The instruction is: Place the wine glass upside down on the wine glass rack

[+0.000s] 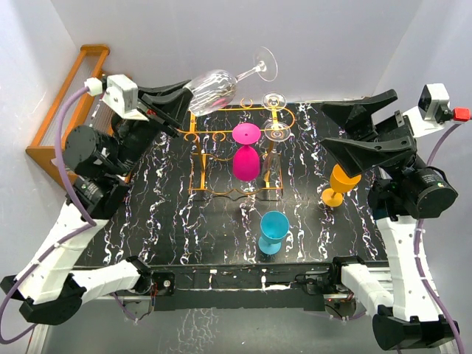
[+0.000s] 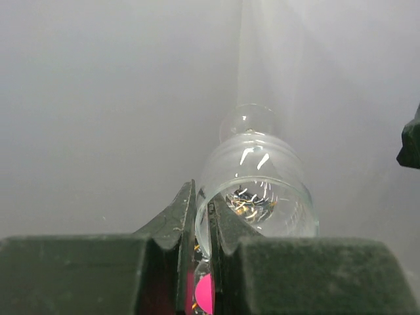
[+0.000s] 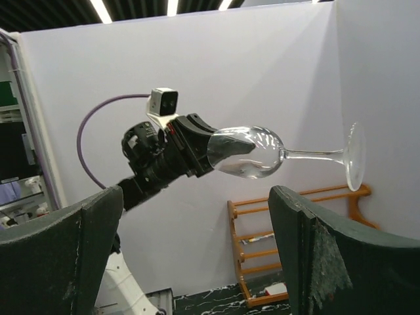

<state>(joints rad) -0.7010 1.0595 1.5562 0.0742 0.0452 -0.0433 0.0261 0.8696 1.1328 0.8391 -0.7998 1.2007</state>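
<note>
Next, I pull back so that my right gripper can take the stem (image 1: 248,73) and hang the glass, because my left gripper is pinching the level wine glass by its rim (image 1: 193,100).
My left gripper (image 1: 193,105) is shut on the rim of a clear wine glass (image 1: 221,85) and holds it sideways in the air above the back left of the orange-gold wire wine glass rack (image 1: 203,151), its foot (image 1: 268,63) pointing back right. In the left wrist view the fingers (image 2: 226,226) pinch the bowl wall (image 2: 262,190). The right wrist view shows the same glass (image 3: 252,152) held level. A magenta glass (image 1: 245,155) and a clear glass (image 1: 275,118) hang upside down on the rack. My right gripper (image 1: 335,127) is open and empty, raised at the right.
An orange glass (image 1: 339,184) stands just below the right gripper. A blue glass (image 1: 273,230) stands at the front middle of the black marbled mat. A brown wooden stepped rack (image 1: 63,110) leans at the back left wall, also showing in the right wrist view (image 3: 295,249).
</note>
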